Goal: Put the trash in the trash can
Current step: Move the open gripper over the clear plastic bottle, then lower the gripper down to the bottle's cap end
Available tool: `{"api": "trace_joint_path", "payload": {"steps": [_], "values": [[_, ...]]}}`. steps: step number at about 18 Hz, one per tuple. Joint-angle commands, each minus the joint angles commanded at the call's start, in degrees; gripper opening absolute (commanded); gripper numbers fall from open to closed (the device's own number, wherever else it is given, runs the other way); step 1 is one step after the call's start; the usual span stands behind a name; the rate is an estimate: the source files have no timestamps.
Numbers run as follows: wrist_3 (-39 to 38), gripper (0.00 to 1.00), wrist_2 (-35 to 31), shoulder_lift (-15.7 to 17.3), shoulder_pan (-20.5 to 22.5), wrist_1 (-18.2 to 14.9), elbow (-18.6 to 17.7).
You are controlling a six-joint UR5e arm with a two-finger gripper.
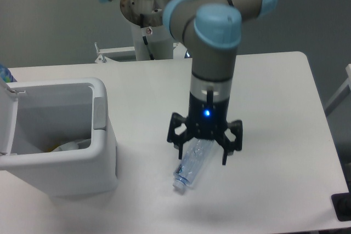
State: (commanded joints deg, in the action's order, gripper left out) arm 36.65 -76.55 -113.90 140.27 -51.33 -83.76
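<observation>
The plastic bottle [193,163] will stay stretched out between my gripper's fingers when I carry it, because its crinkled body still goes straight up to the cap [179,185].
A clear, bluish crinkled plastic bottle [188,169] lies on the white table [274,108], cap pointing to the front left. My gripper [202,157] hangs directly over its upper half, open, with one finger on each side of the bottle; the bottle's far end is hidden under the gripper body. The white boxy trash can [101,114] stands at the left with its lid swung open. Something pale and crumpled [71,146] shows at its bottom, mostly hidden by the front wall.
Metal brackets [103,53] stick up at the table's back edge by the robot base. A black object [342,206] sits at the front right corner. The table's right edge runs close to a white frame [339,96].
</observation>
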Motion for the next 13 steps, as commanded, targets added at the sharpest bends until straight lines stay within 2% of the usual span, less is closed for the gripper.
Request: {"api": "trace_joint_path", "payload": {"steps": [3, 9, 11, 13], "values": [[0.44, 1.00, 0.09, -2.46, -0.35, 0.26, -0.97], [-0.35, 1.00, -0.09, -7.56, -4.39, 0.52, -1.41], [-0.26, 1.00, -0.18, -8.18, -4.66, 0.53, -1.58], [0.26, 1.00, -0.88, -8.44, -4.92, 1.31, -3.51]]}}
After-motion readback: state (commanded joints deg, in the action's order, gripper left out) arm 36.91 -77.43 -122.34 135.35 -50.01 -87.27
